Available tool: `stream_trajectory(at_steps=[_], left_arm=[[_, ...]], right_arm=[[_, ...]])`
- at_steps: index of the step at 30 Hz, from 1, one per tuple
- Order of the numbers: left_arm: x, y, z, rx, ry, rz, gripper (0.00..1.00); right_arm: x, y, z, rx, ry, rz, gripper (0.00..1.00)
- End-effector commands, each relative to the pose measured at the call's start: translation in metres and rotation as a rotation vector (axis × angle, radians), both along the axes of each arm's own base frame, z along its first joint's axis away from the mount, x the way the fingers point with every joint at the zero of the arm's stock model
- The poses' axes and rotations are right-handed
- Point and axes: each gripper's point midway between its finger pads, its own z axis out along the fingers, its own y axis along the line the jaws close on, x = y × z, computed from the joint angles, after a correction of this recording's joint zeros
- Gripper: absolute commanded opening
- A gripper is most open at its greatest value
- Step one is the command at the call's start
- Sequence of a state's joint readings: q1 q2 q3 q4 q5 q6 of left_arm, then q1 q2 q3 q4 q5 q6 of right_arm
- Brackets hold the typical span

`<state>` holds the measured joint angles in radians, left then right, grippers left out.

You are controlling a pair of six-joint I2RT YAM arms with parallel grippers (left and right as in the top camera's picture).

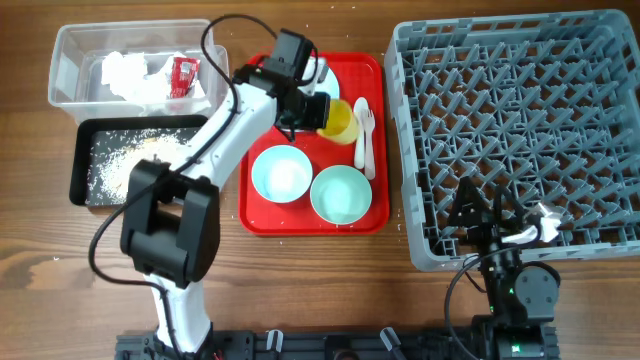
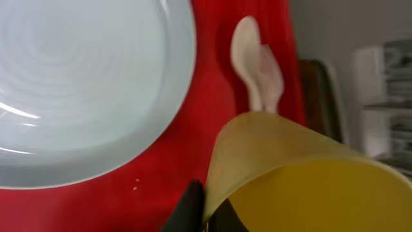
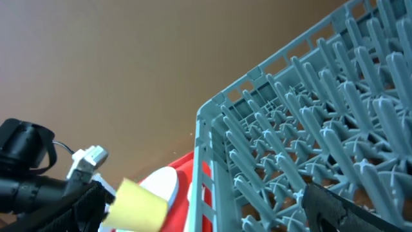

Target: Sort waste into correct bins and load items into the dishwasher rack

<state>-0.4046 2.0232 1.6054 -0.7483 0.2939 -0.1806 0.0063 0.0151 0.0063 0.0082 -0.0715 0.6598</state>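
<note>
I should take the loose end of the yellow cup with my empty right gripper and load the rack, because my left gripper is holding the cup by its rim over the red tray.
My left gripper is shut on the rim of the small yellow cup and holds it tilted over the red serving tray. In the left wrist view one finger is outside the cup wall and one inside. The pale-blue plate lies beside it, mostly hidden under the arm in the overhead view. Two mint bowls and the white fork and spoon lie on the tray. My right gripper is open and empty over the front of the dishwasher rack.
The clear tub at the back left holds white napkins and a red sauce packet. The black tray in front of it holds beige crumbs. The rack's near wall stands close beside the red tray.
</note>
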Motion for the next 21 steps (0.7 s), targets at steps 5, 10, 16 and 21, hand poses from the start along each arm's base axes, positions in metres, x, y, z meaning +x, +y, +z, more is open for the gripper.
stream_trajectory(at_steps=[5,10,16,21], left_arm=[[-0.017,0.017,0.157,-0.501,0.004,0.002,0.04],[-0.038,0.013,0.191,-0.737,0.095,-0.097,0.04],[-0.064,0.004,0.228,-0.961,0.178,-0.239,0.04],[-0.065,0.004,0.228,-0.964,0.188,-0.237,0.04]], right_arm=[[-0.022,0.033,0.097,-0.133,-0.144,0.188,1.0],[-0.003,0.042,0.148,-0.201,0.086,0.259,1.0],[0.052,0.047,0.141,-0.195,0.428,0.326,1.0],[0.079,0.058,0.056,-0.095,0.743,0.413,1.0]])
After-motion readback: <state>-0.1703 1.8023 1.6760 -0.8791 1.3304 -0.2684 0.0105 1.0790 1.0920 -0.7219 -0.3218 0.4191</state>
